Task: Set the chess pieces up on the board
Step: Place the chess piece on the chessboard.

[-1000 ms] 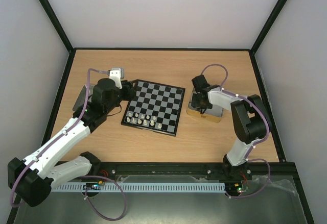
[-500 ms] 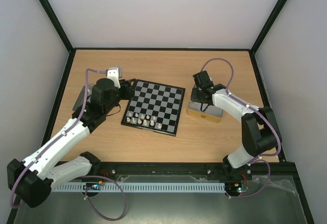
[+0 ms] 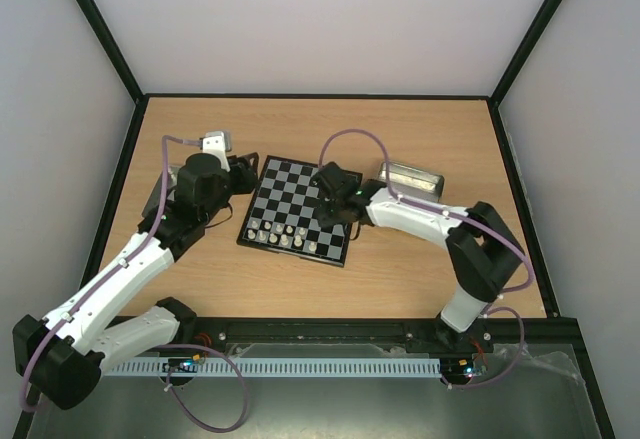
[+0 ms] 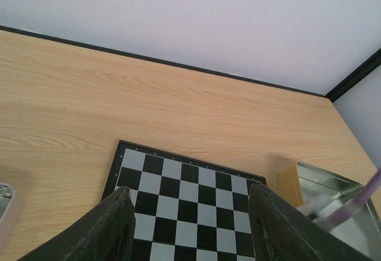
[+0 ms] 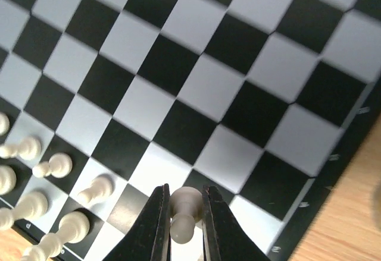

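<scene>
My right gripper is holding the white pawn hanging base down (image 5: 185, 206). It should keep going to the free dark square (image 5: 128, 208) next to the row's end pawn and let go there.
The board (image 3: 292, 185) lies mid-table, with several cream-white chess pieces (image 3: 282, 235) standing along its near edge. Over the board's near right part, my right gripper (image 3: 331, 213) is shut on a white pawn (image 5: 182, 224). In the right wrist view the pawn hangs between the right gripper's (image 5: 183, 189) jaws above the squares, to the right of the standing white pieces (image 5: 55, 166). My left gripper (image 3: 246, 173) hovers at the board's far left corner, open and holding nothing. Its fingers (image 4: 113, 228) frame the bare squares of the board (image 4: 189, 212).
A silvery metal tin (image 3: 411, 176) with a yellowish side (image 4: 289, 185) stands right of the board. The edge of a pale object (image 4: 5, 208) shows at the lower left of the left wrist view. A black frame rims the wooden table.
My right arm has swung left from the tin to above the board's near right part, jaws shut. The left arm has shifted only slightly.
</scene>
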Robot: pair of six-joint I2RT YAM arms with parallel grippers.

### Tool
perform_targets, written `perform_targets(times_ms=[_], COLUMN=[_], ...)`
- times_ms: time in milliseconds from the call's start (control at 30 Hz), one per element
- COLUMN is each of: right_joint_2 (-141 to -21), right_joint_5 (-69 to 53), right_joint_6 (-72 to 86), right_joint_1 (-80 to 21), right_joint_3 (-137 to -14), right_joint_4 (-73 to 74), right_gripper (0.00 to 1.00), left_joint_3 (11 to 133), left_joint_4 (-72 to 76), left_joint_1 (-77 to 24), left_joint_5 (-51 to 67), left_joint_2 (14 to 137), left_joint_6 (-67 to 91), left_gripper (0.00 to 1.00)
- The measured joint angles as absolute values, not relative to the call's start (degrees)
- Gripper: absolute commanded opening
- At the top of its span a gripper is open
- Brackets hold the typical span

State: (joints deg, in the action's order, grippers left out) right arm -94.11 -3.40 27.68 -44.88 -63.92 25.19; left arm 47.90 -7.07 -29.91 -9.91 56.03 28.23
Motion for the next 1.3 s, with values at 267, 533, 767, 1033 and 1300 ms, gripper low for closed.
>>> perform_targets(times_ms=[267,533,767,1033,1300], right_joint_2=[-101.5,-104.4,-104.6,-104.7,-105.2], right_joint_5=[-7.0,-10.1,-11.7,-11.4,-10.1], right_joint_6=[27.7,27.5,27.1,27.1,27.2], right_joint_1=[-49.1,-50.0,-50.8,-51.2,-51.4], right_joint_3=[-65.1,-66.9,-66.9,-66.9,-67.5], right_joint_4=[25.6,26.0,27.1,27.9,28.0], right_gripper=[0.07,0.07,0.09,0.15,0.2], left_joint_3=[47.9,47.9,47.6,47.5,47.5], left_joint_4=[-7.4,-7.4,-7.5,-7.5,-7.5], left_joint_1=[-29.5,-29.1,-28.8,-28.6,-28.3], left_joint_5=[-10.1,-10.0,-9.9,-9.3,-9.0], left_joint_2=[55.9,55.4,55.4,55.4,55.4], left_joint_6=[28.7,28.8,29.0,29.2,29.2], left_gripper=[0.55,0.54,0.54,0.54,0.54])
